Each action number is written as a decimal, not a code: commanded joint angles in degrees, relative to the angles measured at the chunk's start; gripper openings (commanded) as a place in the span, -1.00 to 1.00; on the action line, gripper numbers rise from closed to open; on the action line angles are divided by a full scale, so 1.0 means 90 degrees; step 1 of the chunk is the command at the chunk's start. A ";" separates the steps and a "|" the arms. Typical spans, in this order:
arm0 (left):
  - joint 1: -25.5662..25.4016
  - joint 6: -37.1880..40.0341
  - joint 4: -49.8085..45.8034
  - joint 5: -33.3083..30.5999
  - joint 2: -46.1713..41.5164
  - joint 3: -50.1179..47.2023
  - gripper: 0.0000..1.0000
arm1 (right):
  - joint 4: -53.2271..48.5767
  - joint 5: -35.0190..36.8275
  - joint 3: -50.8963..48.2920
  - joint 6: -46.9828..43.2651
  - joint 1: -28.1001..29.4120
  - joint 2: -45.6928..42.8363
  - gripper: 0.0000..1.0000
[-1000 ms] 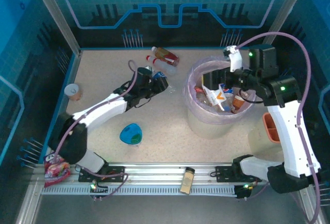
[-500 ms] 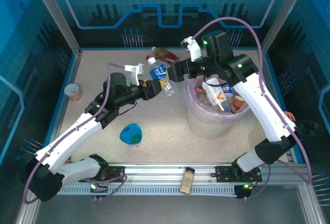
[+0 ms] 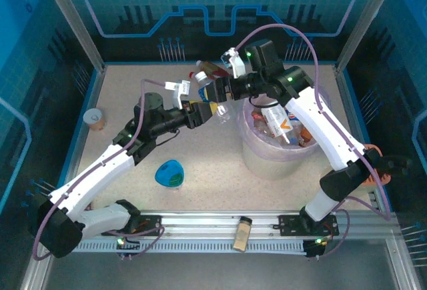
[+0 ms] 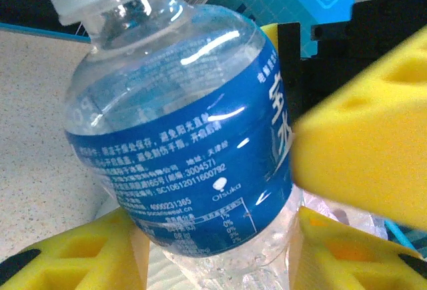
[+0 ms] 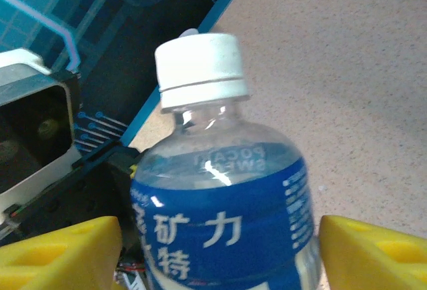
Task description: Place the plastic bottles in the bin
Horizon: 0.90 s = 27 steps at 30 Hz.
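The bottle (image 3: 204, 91) is in my left gripper, short of the bin, so my right gripper should take it over to free my left gripper for the red-capped bottle (image 3: 193, 75).
A clear plastic bottle (image 3: 217, 107) with a blue label and white cap hangs in the air left of the bin (image 3: 248, 145). My left gripper (image 3: 202, 111) is shut on its lower body; in the left wrist view the bottle (image 4: 187, 143) sits between my yellow fingers (image 4: 80, 253). My right gripper (image 3: 217, 91) has come in from the bin side and stands open around the same bottle (image 5: 220, 203), its fingers (image 5: 60, 253) close to the label on both sides. The bin, a translucent pinkish tub, holds several bottles (image 3: 277, 125). More bottles (image 3: 212, 71) lie at the back of the table.
A tan paper cup (image 3: 95, 118) stands at the far left. A blue teardrop dish (image 3: 170, 173) lies in front of the left arm. A small jar (image 3: 243, 233) rests on the front rail. An orange object (image 3: 371, 151) sits by the right wall.
The left arm lifted the blue-label bottle off the table. The right arm swung left from over the bin and now has its fingers around that bottle.
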 commanded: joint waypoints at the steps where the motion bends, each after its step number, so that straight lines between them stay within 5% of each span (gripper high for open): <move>1: -0.0003 -0.0014 0.0335 0.0215 0.0046 0.0079 -0.01 | 0.0346 -0.0344 -0.0006 0.0147 0.0088 0.0080 0.37; 4: -0.0005 -0.0019 0.0347 0.0218 0.0039 0.0099 -0.01 | 0.0388 -0.0338 -0.0018 0.0158 0.0058 0.0088 0.28; 7: -0.0005 0.0001 0.0345 0.0247 0.0041 0.0158 -0.01 | 0.0208 -0.0346 0.0107 0.0088 0.0058 0.0228 0.63; 10: -0.0007 0.0016 0.0350 0.0301 0.0038 0.0211 -0.01 | 0.0175 -0.0380 0.0136 0.0050 0.0058 0.0325 0.67; 17: -0.0010 0.0045 0.0294 0.0252 -0.0013 0.0226 -0.01 | 0.0394 -0.0365 0.0097 0.0114 0.0017 0.0322 0.34; 27: 0.0005 -0.0039 0.0296 -0.0089 -0.0163 -0.0022 0.78 | 0.0283 0.0051 0.0655 -0.0241 -0.0509 -0.0337 0.05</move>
